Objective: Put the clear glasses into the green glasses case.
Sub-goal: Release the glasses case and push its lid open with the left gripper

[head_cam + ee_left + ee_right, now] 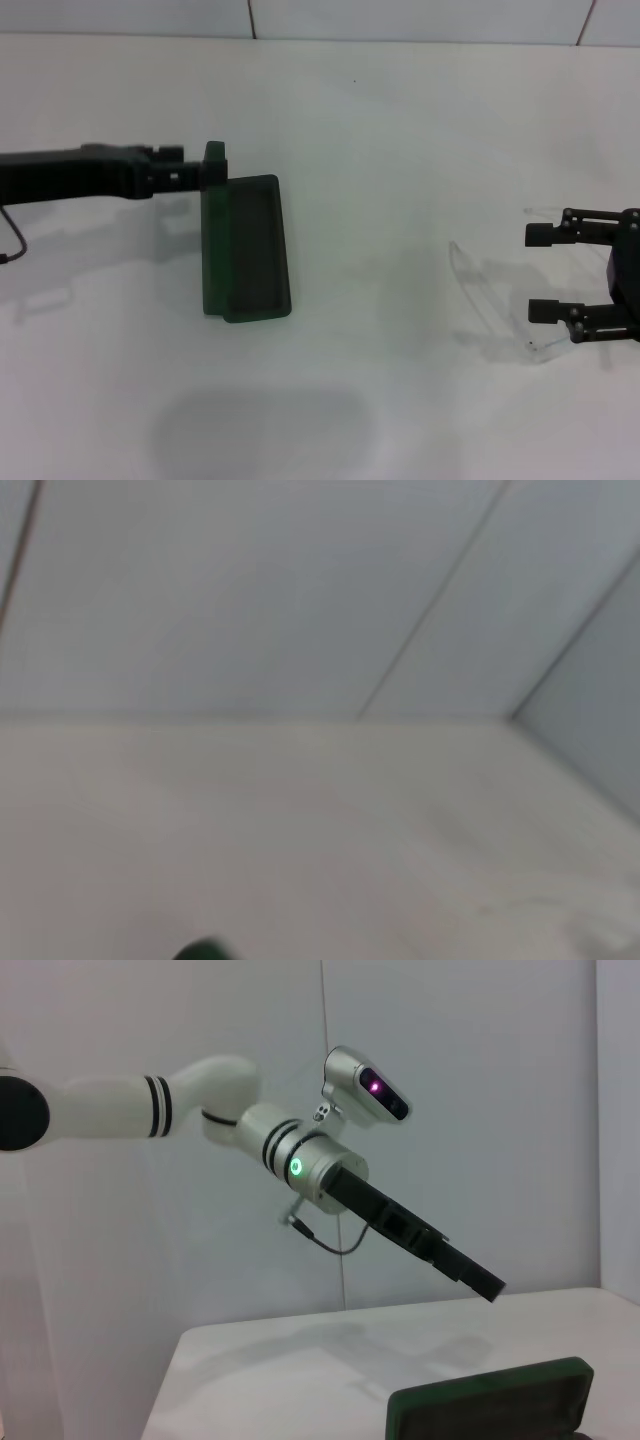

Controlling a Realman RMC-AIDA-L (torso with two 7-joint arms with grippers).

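My left gripper keeps going down until its fingers reach the lid's top edge (213, 206) and close there, as the green glasses case's lid (214, 262) stands upright under it.
The green glasses case (248, 250) lies open left of centre on the white table, its lid standing on edge along the left side; the lid (490, 1400) also shows in the right wrist view. My left gripper (200, 176) is shut and sits at the far end of that lid; in the right wrist view the left gripper (488, 1284) hangs just above the case, apart from it. The clear glasses (488, 292) lie faint on the table at the right. My right gripper (540, 272) is open just right of them, a finger near each arm of the glasses.
The white table (380, 120) runs back to a tiled wall. The left arm (300, 1165), with its cable, reaches in from the left. A sliver of green case (200, 950) shows in the left wrist view.
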